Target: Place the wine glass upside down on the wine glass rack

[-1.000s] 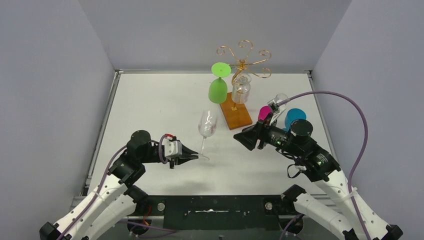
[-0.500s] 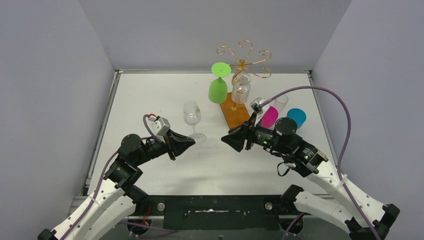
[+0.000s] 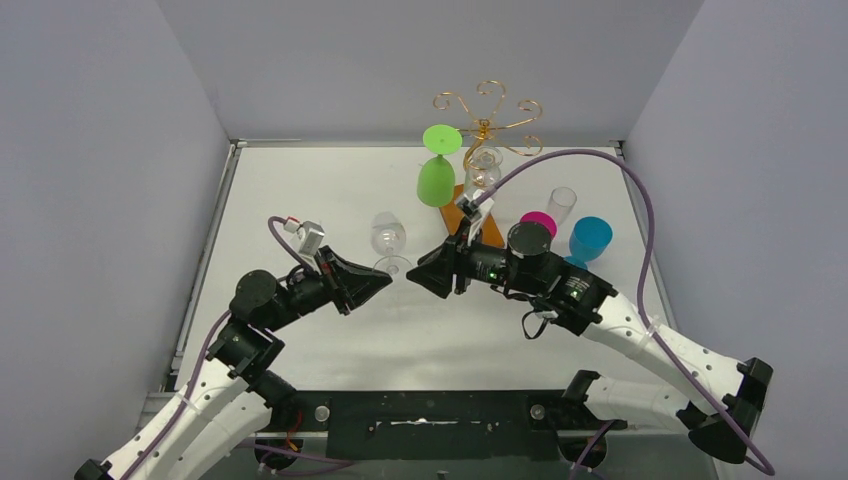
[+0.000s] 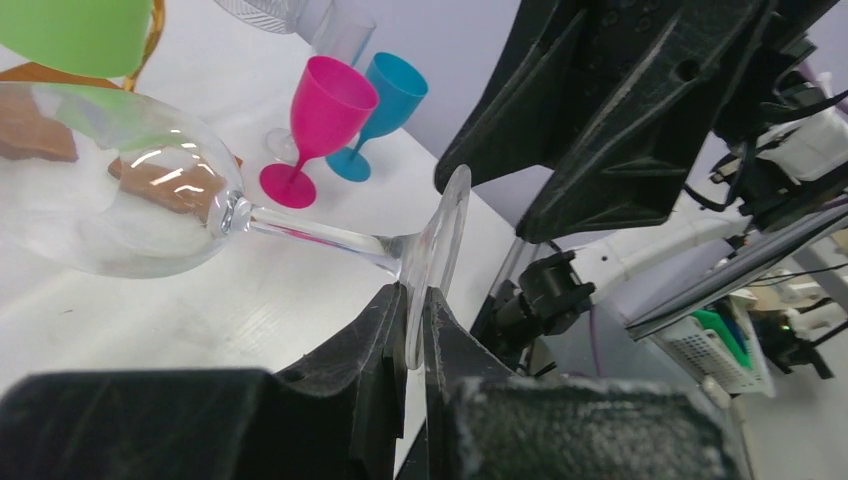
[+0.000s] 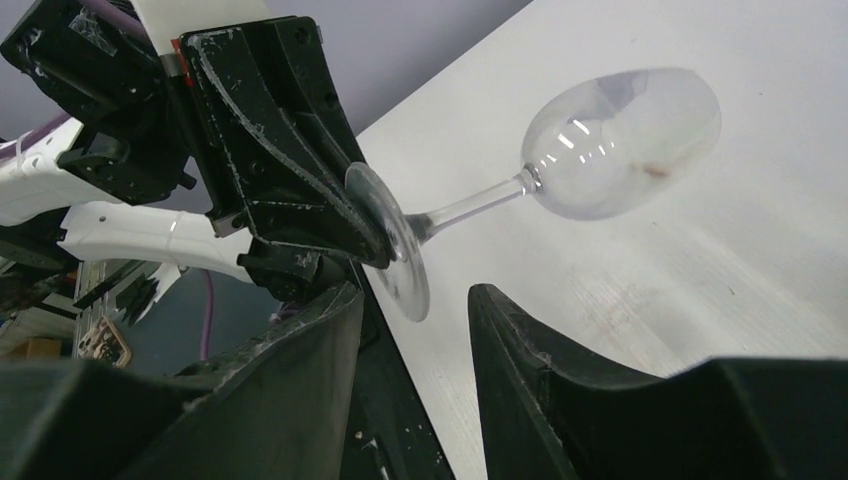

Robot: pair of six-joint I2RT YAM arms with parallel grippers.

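Observation:
The robot's left gripper is holding the wine glass's foot [image 3: 394,265] well short of the rack, so the right gripper should grab the foot's free edge [image 3: 408,265] and bring it there.
My left gripper [image 3: 378,283] is shut on the foot of a clear wine glass [image 3: 387,238] and holds it above the table. In the left wrist view the jaws pinch the round foot [image 4: 440,245] edge-on, with the stem and bowl [image 4: 110,190] pointing away. My right gripper [image 3: 420,278] is open and faces the left one, its tips close to the foot; in the right wrist view the foot [image 5: 392,245] sits just ahead of the open fingers [image 5: 330,340]. The gold wire rack [image 3: 487,115] stands at the back on its wooden base [image 3: 490,232].
A green glass [image 3: 437,170] and a clear glass [image 3: 483,172] hang upside down on the rack. A pink glass [image 3: 538,222], a blue glass [image 3: 590,238] and a clear glass [image 3: 562,205] stand at the right. Grey walls enclose the white table.
My left gripper has lifted the clear glass. My right arm has swung left, away from the coloured glasses, until its open jaws face the glass's foot.

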